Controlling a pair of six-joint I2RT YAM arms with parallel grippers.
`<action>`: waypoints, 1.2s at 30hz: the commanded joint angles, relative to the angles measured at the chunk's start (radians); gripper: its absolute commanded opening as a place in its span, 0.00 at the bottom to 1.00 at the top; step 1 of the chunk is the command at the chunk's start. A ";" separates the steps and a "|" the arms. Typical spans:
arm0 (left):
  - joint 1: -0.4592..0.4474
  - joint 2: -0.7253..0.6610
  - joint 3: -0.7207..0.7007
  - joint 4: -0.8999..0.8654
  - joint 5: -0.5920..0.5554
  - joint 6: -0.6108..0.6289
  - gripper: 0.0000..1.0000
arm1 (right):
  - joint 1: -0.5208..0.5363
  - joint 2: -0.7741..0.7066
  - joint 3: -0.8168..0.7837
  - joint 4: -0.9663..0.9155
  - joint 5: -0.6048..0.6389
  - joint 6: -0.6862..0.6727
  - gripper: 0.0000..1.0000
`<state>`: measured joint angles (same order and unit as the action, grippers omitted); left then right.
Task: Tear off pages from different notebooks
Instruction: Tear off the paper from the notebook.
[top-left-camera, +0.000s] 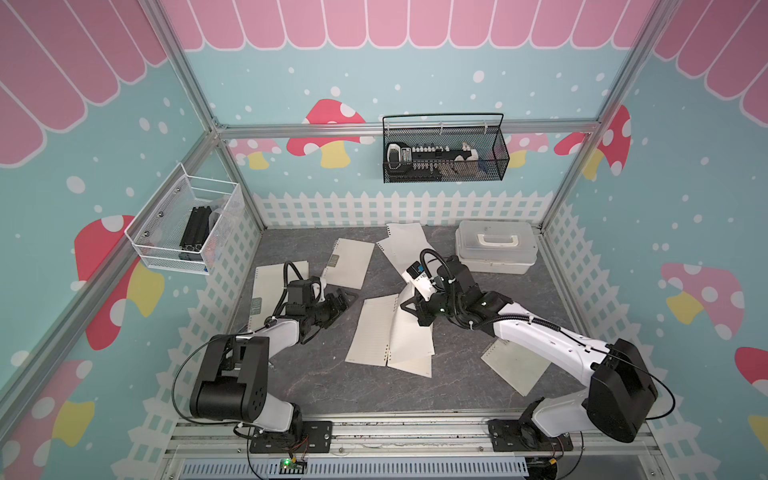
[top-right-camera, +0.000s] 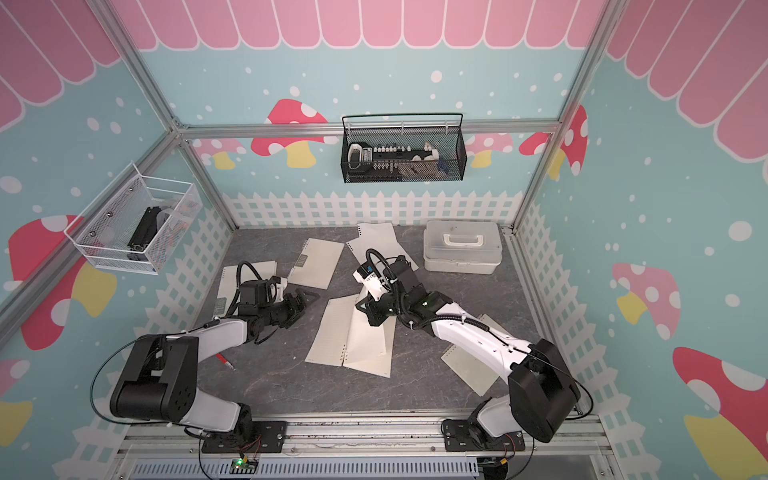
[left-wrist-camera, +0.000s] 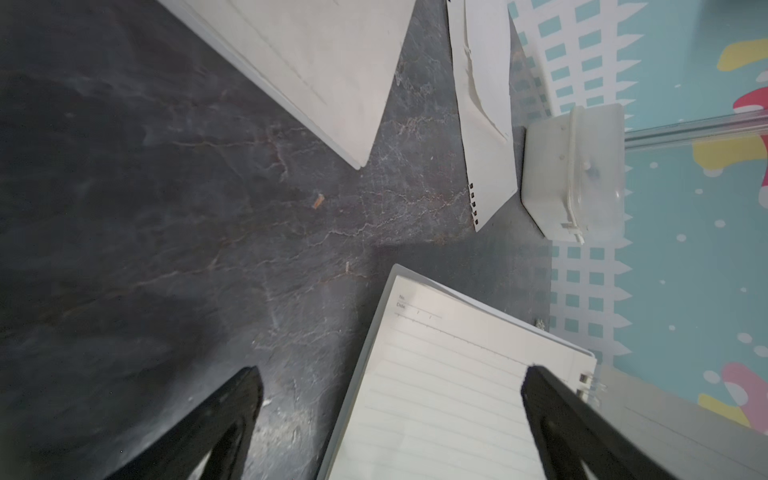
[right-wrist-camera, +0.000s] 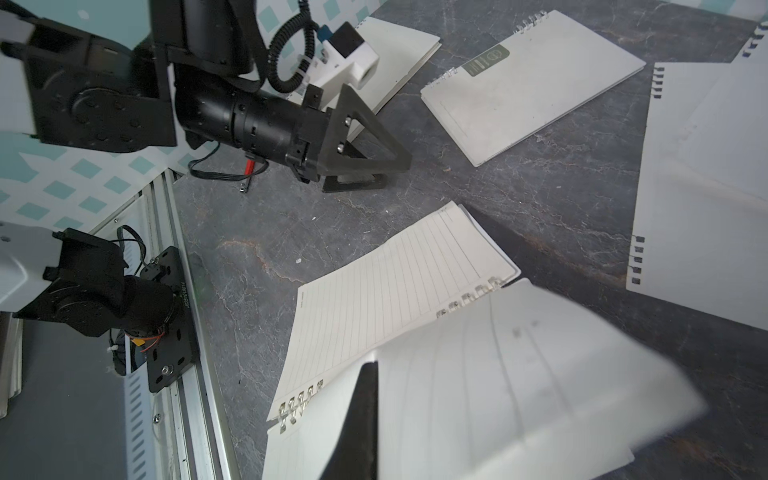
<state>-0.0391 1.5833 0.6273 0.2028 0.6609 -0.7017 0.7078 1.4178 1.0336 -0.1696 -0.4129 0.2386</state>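
My left gripper should clamp the open notebook at the edge of its lined side before I tear, because the notebook is lying unheld under the page in my right gripper (top-left-camera: 410, 337).
An open notebook (top-left-camera: 374, 332) lies mid-table in both top views, its lined left side showing (right-wrist-camera: 395, 286). My right gripper (top-left-camera: 409, 308) is shut on one of its pages (right-wrist-camera: 519, 374), which is lifted and curled over the wire coil; only one dark finger (right-wrist-camera: 363, 415) shows in the right wrist view. My left gripper (top-left-camera: 345, 298) hangs open just left of that notebook (left-wrist-camera: 436, 395), with nothing between its fingers (left-wrist-camera: 232, 415). A closed notebook (top-left-camera: 351, 264) with a dark label lies behind it. Another notebook (top-left-camera: 266, 286) lies under the left arm. Loose pages (top-left-camera: 405, 245) lie at the back.
A white lidded box (top-left-camera: 494, 247) with a handle stands at the back right. One more notebook (top-left-camera: 517, 368) lies partly under the right arm. A red pen (top-right-camera: 224, 360) lies near the left arm. Wire baskets hang on the left wall (top-left-camera: 187, 224) and back wall (top-left-camera: 444, 153).
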 joint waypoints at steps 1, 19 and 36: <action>-0.019 0.115 0.028 0.092 0.116 -0.003 0.99 | 0.005 -0.013 -0.015 0.029 -0.036 -0.057 0.00; -0.092 0.269 0.024 0.341 0.275 -0.119 0.93 | 0.004 -0.031 -0.033 0.037 -0.019 -0.082 0.00; -0.076 0.352 -0.078 1.061 0.394 -0.598 0.64 | -0.011 -0.013 -0.069 0.036 0.042 -0.060 0.00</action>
<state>-0.1051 1.9556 0.5564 1.1812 1.0088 -1.2640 0.7048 1.4120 0.9661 -0.1543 -0.3820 0.1879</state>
